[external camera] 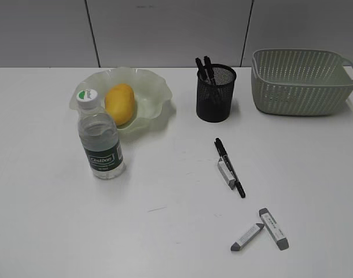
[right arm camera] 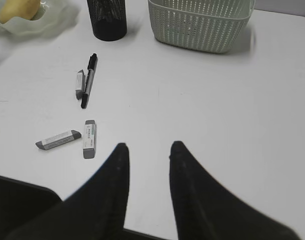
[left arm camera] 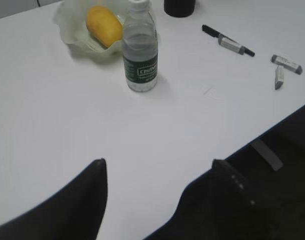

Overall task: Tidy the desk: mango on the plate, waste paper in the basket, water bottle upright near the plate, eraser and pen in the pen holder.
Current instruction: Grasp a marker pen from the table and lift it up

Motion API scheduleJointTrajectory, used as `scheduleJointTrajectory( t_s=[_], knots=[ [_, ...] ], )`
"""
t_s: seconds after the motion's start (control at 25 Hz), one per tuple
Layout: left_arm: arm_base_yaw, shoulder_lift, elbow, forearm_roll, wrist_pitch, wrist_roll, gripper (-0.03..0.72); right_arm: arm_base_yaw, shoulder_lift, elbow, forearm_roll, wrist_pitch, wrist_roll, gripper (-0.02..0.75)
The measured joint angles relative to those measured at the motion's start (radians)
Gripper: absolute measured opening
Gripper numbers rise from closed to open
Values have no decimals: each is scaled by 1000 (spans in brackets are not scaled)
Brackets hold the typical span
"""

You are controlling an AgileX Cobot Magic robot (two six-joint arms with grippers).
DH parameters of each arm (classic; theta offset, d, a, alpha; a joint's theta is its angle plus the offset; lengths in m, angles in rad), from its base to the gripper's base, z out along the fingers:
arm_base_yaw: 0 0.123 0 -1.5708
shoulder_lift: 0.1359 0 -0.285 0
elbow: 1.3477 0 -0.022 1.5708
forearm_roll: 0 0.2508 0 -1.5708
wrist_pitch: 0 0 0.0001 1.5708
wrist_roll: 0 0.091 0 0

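Note:
When I lift the black pen, it should come free and leave the grey-white eraser in place: they lie side by side.
The mango lies in the ruffled green plate. The water bottle stands upright just in front of the plate. The pen holder holds dark pens. A black pen lies on the desk against a grey-white eraser. Two more erasers lie near the front. The basket stands at the back right. No waste paper shows. My left gripper is open and empty over the desk's front edge. My right gripper is open and empty, right of the erasers.
The desk's front edge runs under both grippers. A grey panelled wall stands behind the desk. Neither arm shows in the exterior view.

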Motion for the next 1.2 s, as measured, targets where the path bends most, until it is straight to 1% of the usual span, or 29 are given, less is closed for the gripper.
scheduleJointTrajectory(
  t_s=[0.28,0.56,0.68,0.76,0.84,0.96,1.08,1.2],
  knots=[
    [1,-31,41,21,-100,1,477,0,0,0,0,0,0,237],
    [4,-30,44,24,-116,1,396,0,0,0,0,1,0,237],
    [6,-30,44,24,-116,1,376,0,0,0,0,1,0,237],
    [31,-32,44,24,-119,1,368,0,0,0,0,1,0,236],
    [87,-47,45,24,-120,1,363,0,0,0,1,1,0,236],
    [228,-61,45,25,-120,1,361,0,0,0,2,0,0,236],
    [386,-61,45,25,-120,1,361,0,0,0,2,0,0,236],
    [492,-61,45,25,-120,1,360,0,0,0,2,0,0,236]
  ],
)
